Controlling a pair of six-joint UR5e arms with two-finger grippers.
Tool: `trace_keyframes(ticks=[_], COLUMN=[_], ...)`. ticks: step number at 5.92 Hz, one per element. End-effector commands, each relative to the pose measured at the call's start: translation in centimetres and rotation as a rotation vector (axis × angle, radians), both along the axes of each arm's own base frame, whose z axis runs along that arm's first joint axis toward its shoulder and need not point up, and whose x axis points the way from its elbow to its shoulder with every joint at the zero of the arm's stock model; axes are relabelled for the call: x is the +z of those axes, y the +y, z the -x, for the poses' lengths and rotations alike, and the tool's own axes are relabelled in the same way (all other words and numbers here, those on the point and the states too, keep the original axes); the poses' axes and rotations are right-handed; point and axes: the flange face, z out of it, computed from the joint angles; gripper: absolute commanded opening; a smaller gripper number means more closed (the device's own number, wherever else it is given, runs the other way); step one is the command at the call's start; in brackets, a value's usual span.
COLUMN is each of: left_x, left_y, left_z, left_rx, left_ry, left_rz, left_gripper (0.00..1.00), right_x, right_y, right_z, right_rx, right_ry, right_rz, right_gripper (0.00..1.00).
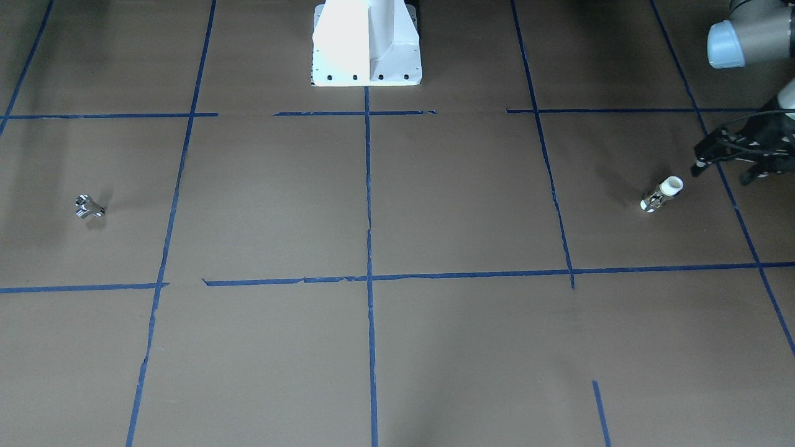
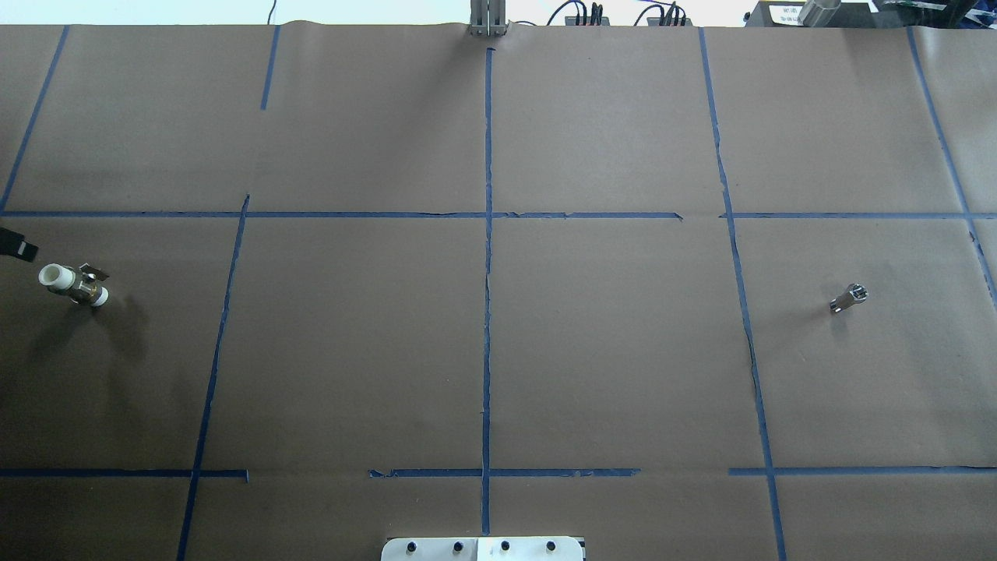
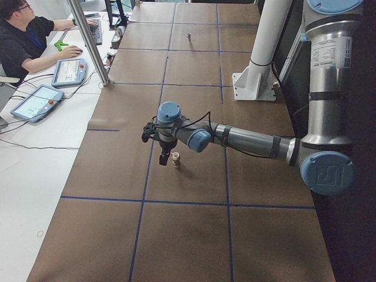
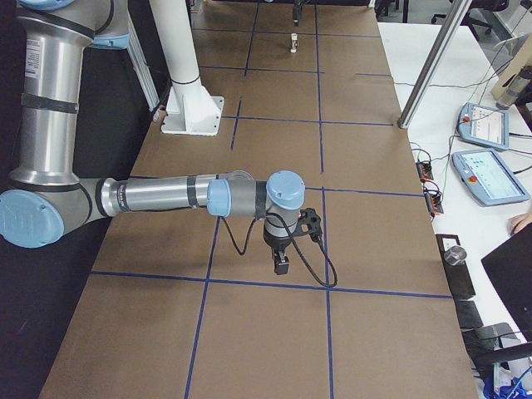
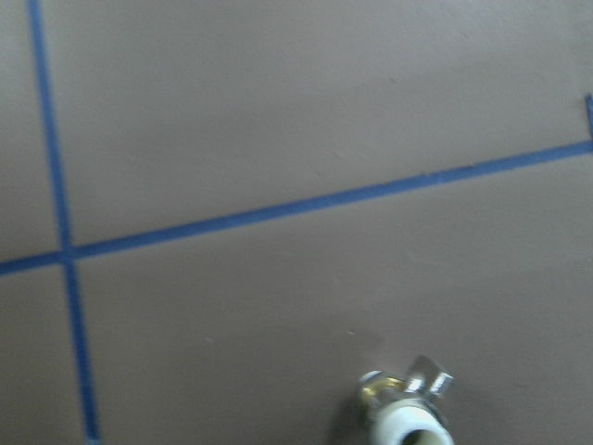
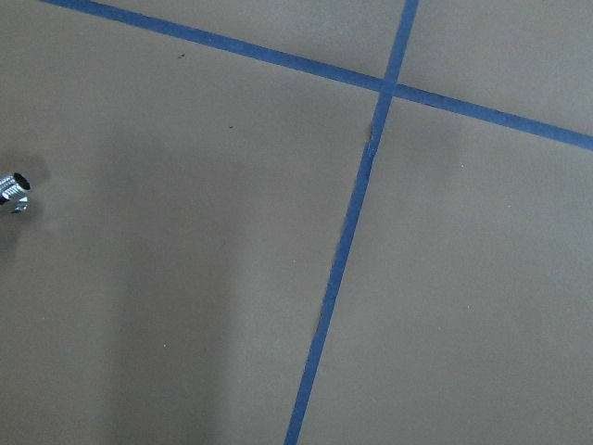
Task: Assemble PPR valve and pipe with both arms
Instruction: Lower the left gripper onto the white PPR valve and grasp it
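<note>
I expect the valve (image 1: 662, 194) to stay upright by itself when I carry and set it down, since it stands on its brass body (image 1: 652, 201) with its white ring up.
The pipe, a tiny chrome T-shaped fitting, lies on the brown table, at the left in the front view (image 2: 848, 298) and at the left edge of the right wrist view (image 6: 14, 193). The PPR valve, with a white plastic ring end and a brass body, stands at the table's other end (image 2: 74, 284) and shows in the left wrist view (image 5: 408, 413). My left gripper (image 1: 723, 171) hovers just beside the PPR valve, open and empty. My right gripper (image 4: 283, 262) hangs above the table near the pipe; I cannot tell if it is open or shut.
Blue tape lines (image 2: 487, 234) divide the brown paper table into squares. The white robot base (image 1: 366, 43) stands at the table's edge. An operator (image 3: 29, 41) sits at a side desk with tablets (image 3: 36, 103).
</note>
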Motion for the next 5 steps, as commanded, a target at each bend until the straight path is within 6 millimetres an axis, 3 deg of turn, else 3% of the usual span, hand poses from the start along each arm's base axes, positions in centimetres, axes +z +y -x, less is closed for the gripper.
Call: trace_keyframes(ticks=[1,5], left_x=[1.0,1.4], left_y=[0.9,0.8], left_z=[-2.7,-5.3], left_rx=[-0.011,0.029], left_ry=[-0.030,-0.041], left_rz=[0.011,0.012], left_gripper=[1.00,0.99], right_x=[0.2,0.2], right_y=[0.0,-0.1], right_z=[0.0,0.0], right_rx=[0.001,0.001], right_ry=[0.001,0.001], right_rz=[0.005,0.005], right_gripper=[1.00,1.00])
